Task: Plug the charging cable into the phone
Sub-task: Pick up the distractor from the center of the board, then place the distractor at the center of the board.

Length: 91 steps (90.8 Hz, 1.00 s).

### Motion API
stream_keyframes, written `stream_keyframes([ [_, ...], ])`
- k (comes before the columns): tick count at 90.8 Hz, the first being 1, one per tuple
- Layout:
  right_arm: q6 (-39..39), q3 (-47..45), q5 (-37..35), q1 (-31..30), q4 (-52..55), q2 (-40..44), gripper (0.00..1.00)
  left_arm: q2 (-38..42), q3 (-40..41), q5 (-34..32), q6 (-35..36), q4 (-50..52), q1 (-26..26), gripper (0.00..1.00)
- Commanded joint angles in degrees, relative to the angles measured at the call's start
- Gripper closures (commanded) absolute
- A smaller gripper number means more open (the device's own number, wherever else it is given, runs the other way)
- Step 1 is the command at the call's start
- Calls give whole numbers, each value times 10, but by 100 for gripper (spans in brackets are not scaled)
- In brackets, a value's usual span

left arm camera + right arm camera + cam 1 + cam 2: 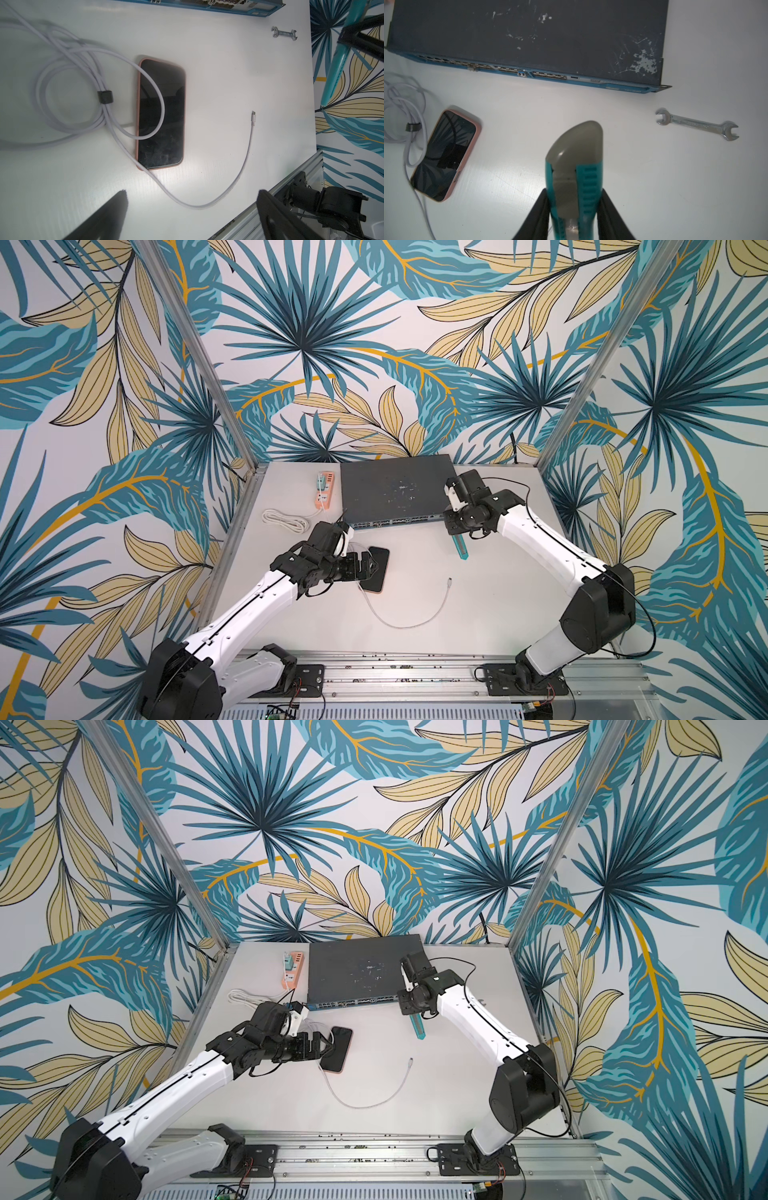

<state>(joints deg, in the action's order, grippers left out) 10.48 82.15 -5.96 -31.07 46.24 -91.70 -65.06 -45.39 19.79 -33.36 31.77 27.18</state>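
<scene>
I can see the table [516, 568] near the wrench is free and clear of the phone, so I should keep carrying the teal tool there with my right gripper until it lies flat, then release it.
The phone [166, 99] lies flat on the white table, black screen up, pinkish rim; it also shows in both top views [381, 558] [341, 1038] and the right wrist view [444, 155]. The charging cable [239, 176] is coiled beside it, held by a dark clip [105, 96], with one loop across the screen. Its plug tip [450, 581] [253, 117] lies free on the table, apart from the phone. My left gripper [368, 568] [192, 193] hovers over the phone, open and holding nothing. My right gripper [459, 533] [574, 192] is shut on a teal-and-grey tool [575, 158] near the switch's front.
A large dark grey network switch [395, 489] fills the back of the table. An orange power strip [324, 489] and its cream cord bundle [284, 520] sit at the back left. A silvery wrench [695, 124] lies right of the teal tool. An aluminium rail [395, 668] runs along the front.
</scene>
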Motion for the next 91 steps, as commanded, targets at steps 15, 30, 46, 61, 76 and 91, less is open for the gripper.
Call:
stream_keyframes([
  [15,41,13,38,95,13,22,73,-15,-15,46,-19,-63,2,0],
  [30,66,-14,61,167,-8,32,72,-28,-23,59,-23,-74,2,0],
  [46,83,-44,75,247,-28,38,72,-25,-23,60,-20,-70,2,0],
  [61,103,-93,81,315,-62,36,72,-37,-33,51,-9,-42,1,0],
  [76,113,-153,77,373,-97,36,72,-51,-62,45,-3,-13,1,0],
  [91,130,-199,52,412,-130,29,72,-55,-86,28,-6,28,1,0],
])
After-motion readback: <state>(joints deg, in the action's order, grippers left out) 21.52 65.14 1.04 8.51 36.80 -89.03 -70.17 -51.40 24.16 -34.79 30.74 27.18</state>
